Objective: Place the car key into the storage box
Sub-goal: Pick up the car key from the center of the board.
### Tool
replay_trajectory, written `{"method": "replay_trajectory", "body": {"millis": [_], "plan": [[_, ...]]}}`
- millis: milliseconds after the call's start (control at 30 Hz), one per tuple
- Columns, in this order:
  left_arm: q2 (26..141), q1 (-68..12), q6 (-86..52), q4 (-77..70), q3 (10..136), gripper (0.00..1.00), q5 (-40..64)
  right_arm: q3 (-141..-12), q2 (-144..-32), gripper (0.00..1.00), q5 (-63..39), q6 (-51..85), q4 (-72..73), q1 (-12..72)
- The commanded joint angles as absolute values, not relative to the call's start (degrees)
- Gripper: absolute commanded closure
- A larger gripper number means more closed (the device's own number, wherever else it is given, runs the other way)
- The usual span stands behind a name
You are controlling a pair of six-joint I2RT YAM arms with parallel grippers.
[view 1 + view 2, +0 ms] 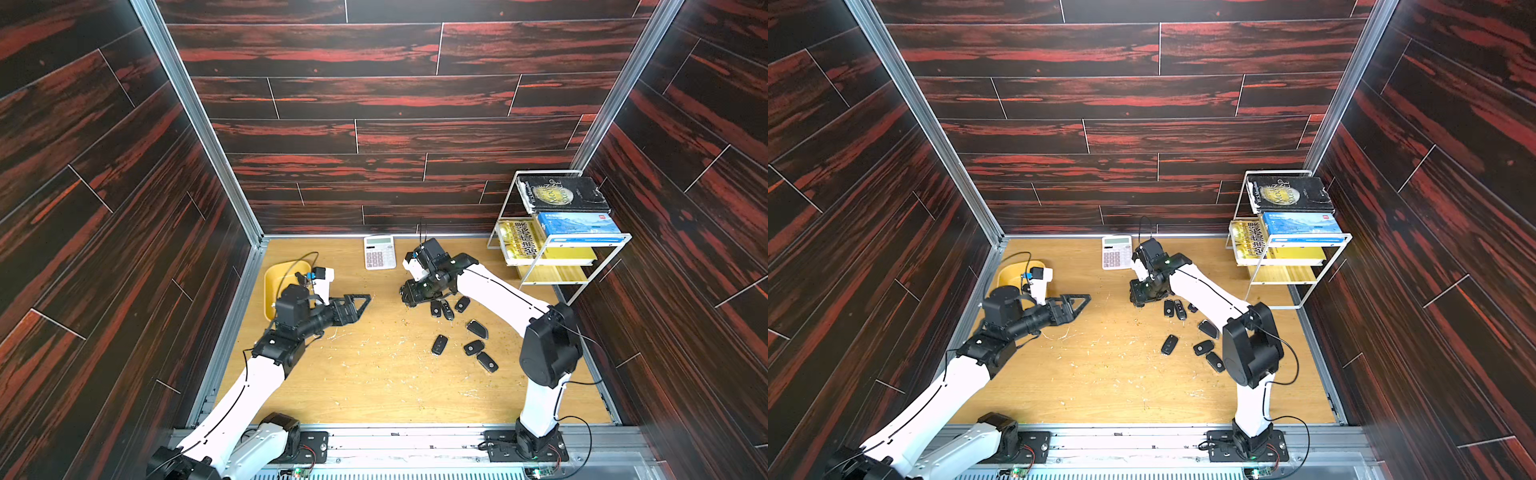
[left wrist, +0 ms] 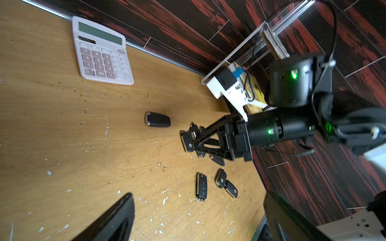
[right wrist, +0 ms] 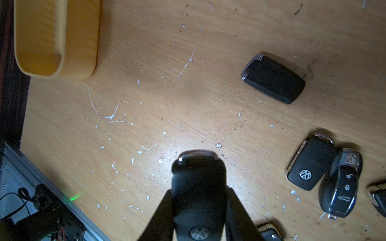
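The storage box is next to my left gripper and far from the car key in my right gripper, so my left gripper should come over and take the key.
My right gripper is shut on a black car key with a VW badge, which sticks out past the fingertips. In both top views this gripper is low over the table beside a cluster of loose keys. The yellow storage box sits at the far left of the table, partly hidden by my left arm; its rim shows in the right wrist view. My left gripper is open and holds nothing, just right of the box. Its fingers stand wide apart over bare table.
Several more black keys lie scattered right of centre, and one dark fob lies apart from them. A white calculator rests at the back wall. A white wire book rack with books fills the back right corner.
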State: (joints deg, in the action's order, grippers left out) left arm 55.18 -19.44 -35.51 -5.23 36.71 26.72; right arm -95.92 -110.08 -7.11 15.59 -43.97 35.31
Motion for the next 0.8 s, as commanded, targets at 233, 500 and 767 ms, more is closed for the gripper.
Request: {"method": "replay_trajectory", "body": {"millis": [233,500,767], "plan": [[55.55,-32.50,-20.28,-21.54,30.58,0.00,5.57,-111.32,-117.41,0.70,-19.43,19.66,-46.96,34.16],[56.38,-32.52,-4.59,-23.32,29.53,0.00,8.11,-110.01,-114.22,0.69,-23.52,19.86,-46.52,31.57],[62.78,-32.52,7.60,-18.48,33.12,0.00,13.72,-103.10,-108.90,0.69,-26.95,20.21,-43.73,30.76]]}}
